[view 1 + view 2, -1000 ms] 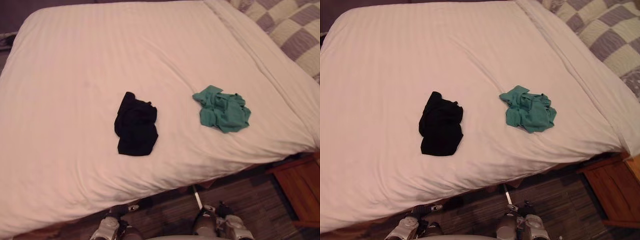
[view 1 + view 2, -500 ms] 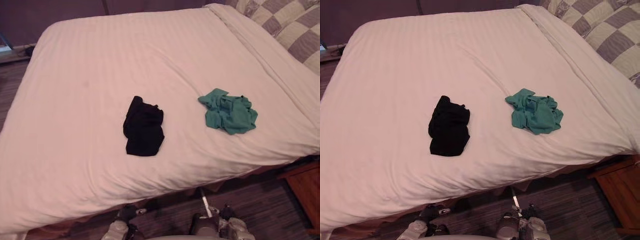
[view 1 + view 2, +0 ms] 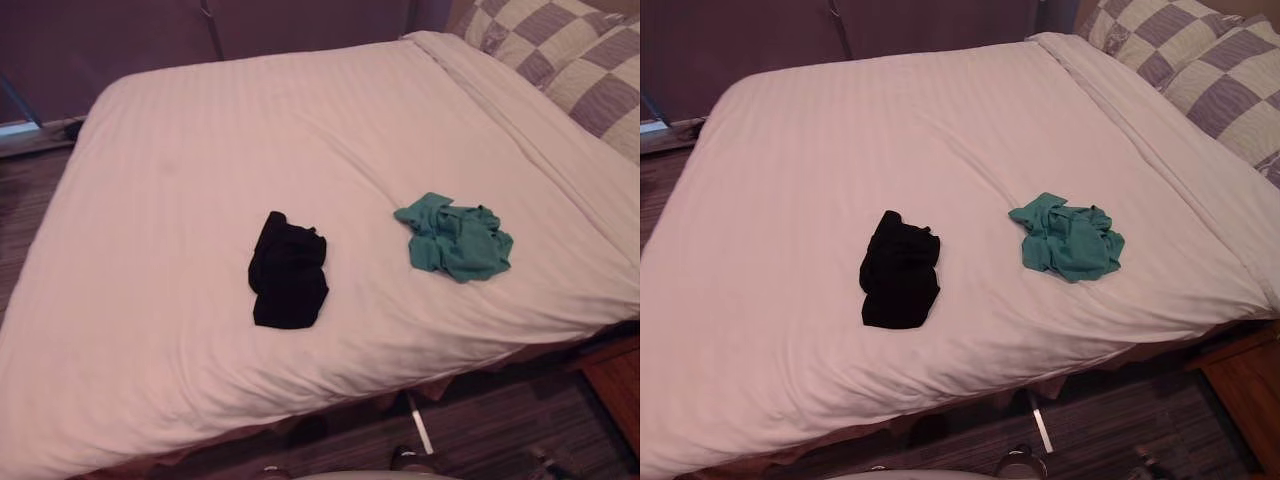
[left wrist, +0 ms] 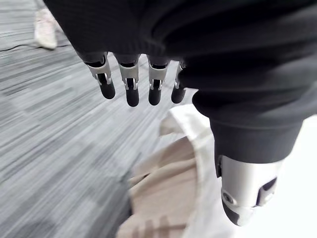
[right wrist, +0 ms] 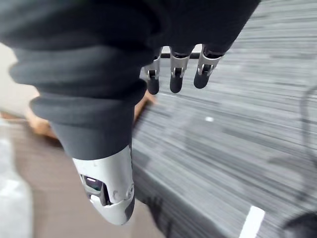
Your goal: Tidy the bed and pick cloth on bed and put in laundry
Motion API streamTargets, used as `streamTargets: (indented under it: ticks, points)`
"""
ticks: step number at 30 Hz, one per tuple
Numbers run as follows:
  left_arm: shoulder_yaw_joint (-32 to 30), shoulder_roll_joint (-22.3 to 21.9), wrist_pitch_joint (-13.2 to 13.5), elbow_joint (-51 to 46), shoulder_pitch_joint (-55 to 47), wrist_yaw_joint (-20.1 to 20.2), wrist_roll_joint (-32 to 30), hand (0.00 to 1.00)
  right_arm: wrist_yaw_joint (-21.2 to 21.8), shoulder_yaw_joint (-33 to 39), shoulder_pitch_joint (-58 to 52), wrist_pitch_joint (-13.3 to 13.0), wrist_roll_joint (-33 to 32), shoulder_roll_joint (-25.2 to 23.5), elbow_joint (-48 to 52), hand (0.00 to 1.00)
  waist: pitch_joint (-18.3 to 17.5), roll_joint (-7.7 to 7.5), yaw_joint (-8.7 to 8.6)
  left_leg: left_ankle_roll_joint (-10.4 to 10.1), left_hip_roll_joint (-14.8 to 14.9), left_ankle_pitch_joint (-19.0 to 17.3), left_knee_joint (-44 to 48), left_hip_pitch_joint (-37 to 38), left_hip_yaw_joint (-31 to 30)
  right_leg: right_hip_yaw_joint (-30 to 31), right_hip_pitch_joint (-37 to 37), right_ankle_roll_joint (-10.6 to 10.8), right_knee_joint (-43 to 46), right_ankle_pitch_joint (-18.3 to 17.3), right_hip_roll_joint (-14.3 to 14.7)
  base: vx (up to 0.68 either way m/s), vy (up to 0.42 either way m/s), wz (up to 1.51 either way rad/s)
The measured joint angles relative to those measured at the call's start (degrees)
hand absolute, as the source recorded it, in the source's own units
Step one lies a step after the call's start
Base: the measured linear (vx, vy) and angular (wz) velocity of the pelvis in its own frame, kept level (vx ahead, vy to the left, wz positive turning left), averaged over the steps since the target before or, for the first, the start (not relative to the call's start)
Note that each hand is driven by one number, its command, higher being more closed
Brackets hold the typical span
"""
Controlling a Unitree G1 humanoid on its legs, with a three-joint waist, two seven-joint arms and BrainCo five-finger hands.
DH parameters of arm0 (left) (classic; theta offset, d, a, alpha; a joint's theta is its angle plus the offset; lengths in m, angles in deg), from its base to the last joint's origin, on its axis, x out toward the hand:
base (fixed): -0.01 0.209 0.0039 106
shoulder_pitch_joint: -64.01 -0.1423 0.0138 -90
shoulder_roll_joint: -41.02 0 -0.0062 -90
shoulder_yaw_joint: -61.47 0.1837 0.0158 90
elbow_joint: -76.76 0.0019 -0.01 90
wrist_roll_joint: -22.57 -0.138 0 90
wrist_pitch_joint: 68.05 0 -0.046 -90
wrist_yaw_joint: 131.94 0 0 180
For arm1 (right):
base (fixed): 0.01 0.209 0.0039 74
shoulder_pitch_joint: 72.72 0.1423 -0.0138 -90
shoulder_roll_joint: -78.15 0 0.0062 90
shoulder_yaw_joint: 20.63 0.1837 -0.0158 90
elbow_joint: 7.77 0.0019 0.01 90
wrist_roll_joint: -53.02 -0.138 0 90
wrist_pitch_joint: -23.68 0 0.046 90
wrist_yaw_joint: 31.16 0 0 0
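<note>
The green cloth has its folds heaped together, so I expect it to droop as a short bundle instead of unfurling when I carry it.
A crumpled black cloth lies on the white bed near its front edge, left of centre. To its right lies a bunched green cloth, apart from the black one. My left hand hangs open over the grey floor beside the bed's corner, its fingers straight and holding nothing. My right hand also hangs open above the striped floor, empty.
Checked grey-and-cream pillows rest at the bed's far right. A wooden nightstand stands on the floor at the lower right. Dark striped flooring runs along the bed's front edge. A dark wall lies beyond the bed.
The camera has tilted up and away: the bed and both cloths sit lower in the picture, and more of the wall and pillows shows. The cloths have not moved on the bed.
</note>
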Motion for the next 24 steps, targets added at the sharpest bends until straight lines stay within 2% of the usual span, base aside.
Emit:
streamTargets:
  ticks: [1, 3, 4, 6, 7, 8, 10, 11, 15, 17, 20, 24]
  points:
    - [1.5, 0.7, 0.0, -2.2, 0.2, -0.2, -0.2, 0.0, -0.4, 0.4, -0.1, 0.0, 0.8, 1.3, 1.2, 0.0, -0.1, 0.32, 0.03, 0.2, 0.0, 0.1, -0.3, 0.2, -0.2, -0.2, -0.1, -0.1, 0.1, 0.0, 0.0, -0.04, 0.009, 0.32]
    - [9.2, 5.7, 0.1, -15.4, 0.6, -1.2, -4.8, 0.0, -0.8, 1.3, 0.3, 0.2, 8.9, 5.4, 8.7, 0.0, -0.4, 0.75, 0.78, 1.3, -0.4, 0.9, -2.8, 0.2, -0.5, -0.4, -1.1, -0.8, 0.6, -0.2, 0.2, -0.06, 0.008, 0.13]
    - [10.7, 7.1, 0.2, -18.1, 1.0, -1.3, -5.8, 0.0, -0.8, 1.3, 0.3, 0.2, 10.5, 6.3, 9.8, 0.0, -0.4, 0.75, 0.91, 1.3, -0.4, 1.0, -3.2, 0.2, -0.7, -0.5, -1.2, -0.9, 0.7, -0.2, 0.3, -0.09, -0.004, 0.17]
    - [17.9, 13.4, 1.4, -27.0, 4.4, -2.3, -11.2, 0.0, -0.9, 0.5, 0.4, 0.4, 18.4, 10.7, 13.0, 0.0, -0.4, 0.7, 1.15, 1.3, -0.6, 1.0, -4.5, 0.2, -1.4, -1.1, -1.3, -0.9, 1.0, -0.3, 0.3, -0.08, 0.011, 0.18]
    - [19.4, 14.4, 1.8, -28.2, 5.0, -2.3, -12.1, 0.0, -0.9, -0.1, 0.8, 0.5, 19.8, 11.5, 13.7, 0.0, -0.5, 0.7, 1.14, 1.3, -0.7, 1.0, -5.0, 0.3, -1.4, -1.1, -1.5, -0.9, 1.1, -0.3, 0.3, -0.05, 0.032, 0.06]
    - [23.1, 16.5, 2.7, -30.7, 6.6, -2.3, -14.6, 0.0, -0.7, -3.1, 1.0, 0.5, 23.5, 13.8, 14.6, 0.0, -0.6, 0.65, 1.04, 1.4, -0.9, 1.0, -5.7, 0.3, -1.4, -0.8, -1.9, -0.7, 1.1, 0.0, 0.3, -0.04, 0.03, 0.0]
    - [28.6, 18.2, 3.3, -32.6, 8.7, -2.2, -17.0, 0.0, -0.2, -8.1, 1.9, 0.4, 27.5, 17.1, 15.9, 0.0, -0.6, 0.56, 0.53, 1.8, -1.5, 1.3, -6.8, 0.5, -1.2, -0.3, -2.3, -0.9, 1.1, 0.6, 0.1, -0.04, 0.037, -0.12]
    - [33.3, 18.9, 3.7, -33.2, 10.3, -2.1, -18.3, 0.0, -0.1, -12.7, 4.1, 0.2, 29.9, 19.9, 16.0, 0.0, -0.6, 0.54, 0.37, 1.8, -1.7, 1.3, -6.9, 0.5, -0.4, 0.7, -3.2, -0.8, 1.1, 1.0, 0.0, -0.04, 0.042, -0.24]
    - [45.1, 19.0, 5.2, -33.5, 18.4, -1.0, -20.1, 0.0, -0.1, -22.5, 12.8, -0.2, 33.8, 24.8, 16.0, 0.0, -0.1, 0.36, -0.6, 2.6, -2.4, 1.8, -6.9, -3.0, 1.0, 3.2, -9.0, -0.7, 3.3, 1.5, -0.8, -0.05, 0.024, -0.24]
    - [50.2, 18.9, 5.9, -33.7, 24.3, -0.9, -20.1, 0.0, -0.1, -26.3, 18.4, -0.3, 34.7, 26.8, 16.0, 0.0, 1.9, 0.37, -1.54, 2.9, -2.7, 2.3, -6.8, -5.1, 1.5, 4.8, -12.1, -0.8, 4.2, 2.4, -1.0, -0.05, 0.014, -0.14]
    - [56.3, 18.7, 5.9, -33.3, 32.7, -0.9, -20.7, 0.0, -0.4, -30.7, 27.8, -0.5, 35.5, 27.6, 16.0, 0.0, 4.9, 0.53, -1.82, 3.0, -2.7, 2.3, -6.4, -8.3, 4.5, 8.6, -17.2, -0.8, 3.8, 4.6, -0.5, -0.03, 0.018, -0.44]
    - [60.6, 16.2, 6.7, -29.4, 40.6, 0.3, -22.4, 0.0, -0.5, -33.0, 31.7, -0.1, 35.5, 27.9, 19.4, 0.0, 8.5, 0.55, -1.99, 3.0, -2.5, 2.3, -6.3, -9.6, 7.0, 11.8, -19.5, -0.9, 1.9, 7.1, 0.4, 0.03, 0.011, -0.35]
